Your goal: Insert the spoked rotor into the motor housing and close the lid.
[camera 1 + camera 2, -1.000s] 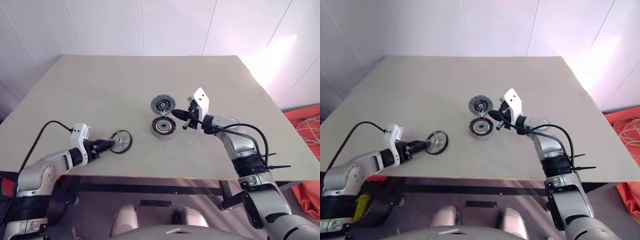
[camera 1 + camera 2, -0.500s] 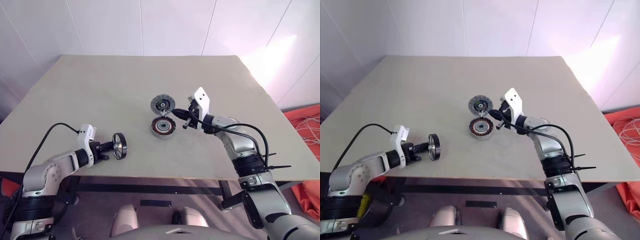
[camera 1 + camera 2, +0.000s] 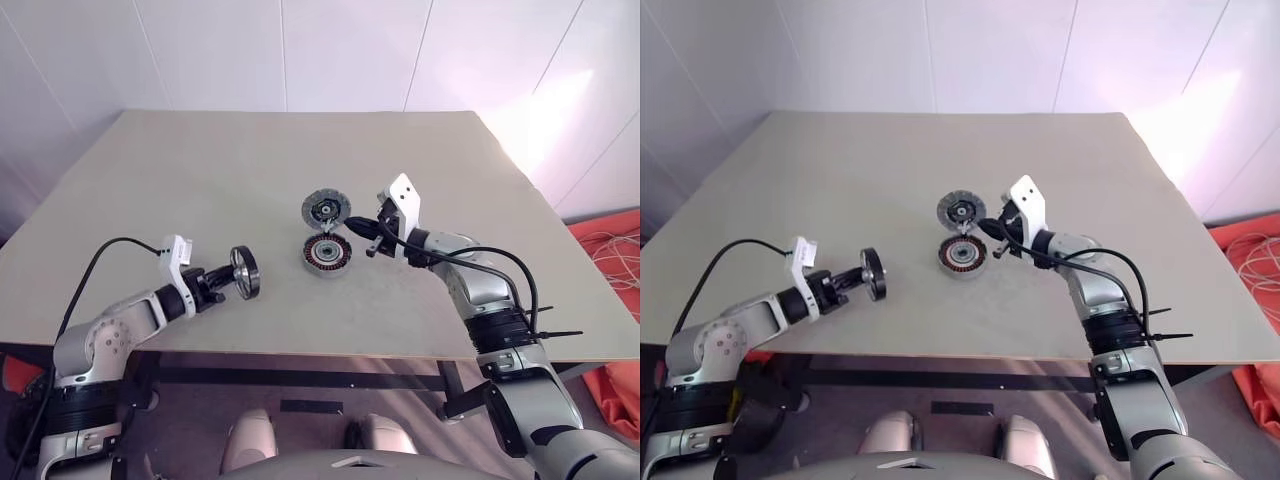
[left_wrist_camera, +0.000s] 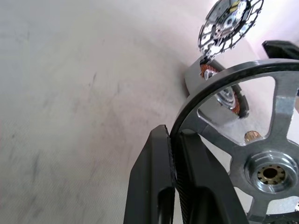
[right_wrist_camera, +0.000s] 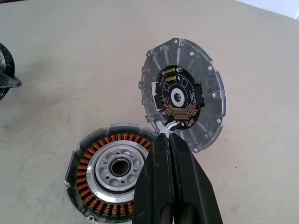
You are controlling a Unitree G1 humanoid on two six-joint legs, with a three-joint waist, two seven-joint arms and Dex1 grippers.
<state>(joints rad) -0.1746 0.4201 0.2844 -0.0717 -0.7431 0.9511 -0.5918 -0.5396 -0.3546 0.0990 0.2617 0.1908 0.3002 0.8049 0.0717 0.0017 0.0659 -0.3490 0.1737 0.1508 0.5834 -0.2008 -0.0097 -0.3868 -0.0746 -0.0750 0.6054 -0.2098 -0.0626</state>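
Note:
Next, I lay the spoked rotor (image 3: 245, 272) flat beside the housing with my left gripper and take its rim level, because it stands on edge, crooked to the motor housing.
The spoked rotor (image 3: 243, 272) is a silver wheel with a dark rim, standing on edge just above the table's front left. My left gripper (image 3: 229, 277) is shut on its rim, and the left wrist view shows the rim (image 4: 219, 88) pinched between the black fingers (image 4: 152, 182). The motor housing (image 3: 326, 254) lies open at mid-table with its copper windings (image 5: 93, 161) showing. Its lid (image 3: 325, 208) stands tilted up behind it, ribbed inner face (image 5: 184, 93) in view. My right gripper (image 5: 166, 135) is shut on the pale wires from the lid's circuit board.
The beige table (image 3: 200, 170) has bare room between the rotor and the housing and all across the back. Its front edge runs just under my left arm. An orange cloth with white cord (image 3: 612, 255) lies on the floor past the right edge.
The left gripper closed on the rotor, tipped it up from flat onto its edge, and carried it a little right toward the housing. The right arm, lid and housing stayed put.

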